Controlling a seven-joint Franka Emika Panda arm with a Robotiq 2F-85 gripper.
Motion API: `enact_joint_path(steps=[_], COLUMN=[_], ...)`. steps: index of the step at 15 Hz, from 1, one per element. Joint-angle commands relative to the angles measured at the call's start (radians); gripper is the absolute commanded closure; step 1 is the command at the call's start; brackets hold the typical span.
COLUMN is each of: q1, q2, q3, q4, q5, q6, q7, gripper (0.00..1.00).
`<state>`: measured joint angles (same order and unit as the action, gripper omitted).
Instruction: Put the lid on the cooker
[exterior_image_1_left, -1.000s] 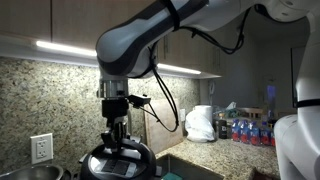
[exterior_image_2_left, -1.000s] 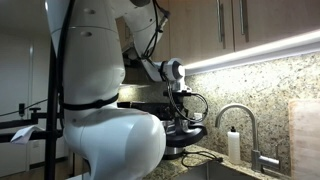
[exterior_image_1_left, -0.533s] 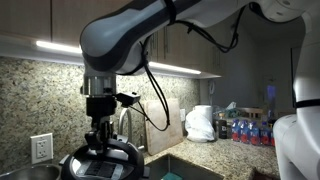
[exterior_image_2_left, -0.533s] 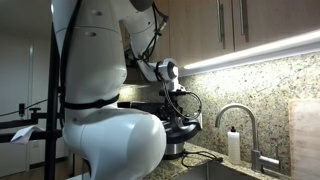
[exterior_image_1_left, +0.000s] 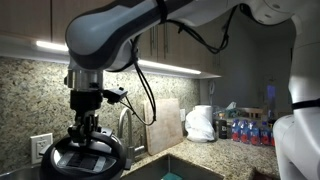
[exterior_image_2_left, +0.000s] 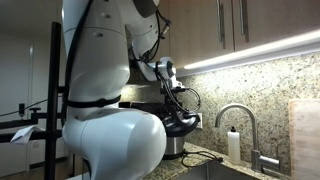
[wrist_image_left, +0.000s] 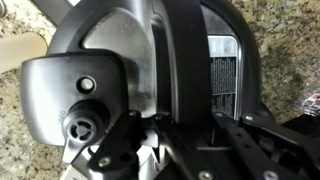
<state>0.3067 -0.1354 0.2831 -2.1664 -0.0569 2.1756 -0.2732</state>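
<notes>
The lid (exterior_image_2_left: 181, 124) hangs short of the cooker, on the sink's side, so next my gripper moves it farther from the sink and over the cooker (exterior_image_2_left: 171, 141) before lowering it.
My gripper (exterior_image_1_left: 88, 138) is shut on the black handle of the lid (exterior_image_1_left: 86, 157), a round, dark, glossy lid with a black rim, which it holds low at the left end of the counter. In an exterior view the lid (exterior_image_2_left: 180, 123) is held tilted just over the cooker (exterior_image_2_left: 173, 148), whose silvery body shows beneath it; I cannot tell whether they touch. In the wrist view my gripper (wrist_image_left: 190, 140) clamps the handle bar of the lid (wrist_image_left: 110, 40), which fills the frame. The lid hides the cooker's rim.
A wall outlet (exterior_image_1_left: 40, 148) is behind the lid. A faucet (exterior_image_2_left: 240, 120) and soap bottle (exterior_image_2_left: 233, 148) stand by the sink (exterior_image_1_left: 180, 170). A cutting board (exterior_image_1_left: 165, 125), a white bag (exterior_image_1_left: 201, 123) and several bottles (exterior_image_1_left: 250, 132) line the granite counter.
My gripper has carried the lid along the counter away from the sink, to a spot over the cooker, and a little higher. The cooker's silver rim, seen earlier, is now partly hidden behind the lid.
</notes>
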Motion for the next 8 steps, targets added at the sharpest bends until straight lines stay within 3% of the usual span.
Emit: enact_joint_path(steps=[1, 8], q1=[-0.004, 0.002], q2=[0.019, 0.03], q3=[0.006, 0.003], q4=[0.043, 0.059], q5=[-0.066, -0.051], q6=[0.047, 0.03], q7=[-0.01, -0.07], gripper=[0.96, 0.96])
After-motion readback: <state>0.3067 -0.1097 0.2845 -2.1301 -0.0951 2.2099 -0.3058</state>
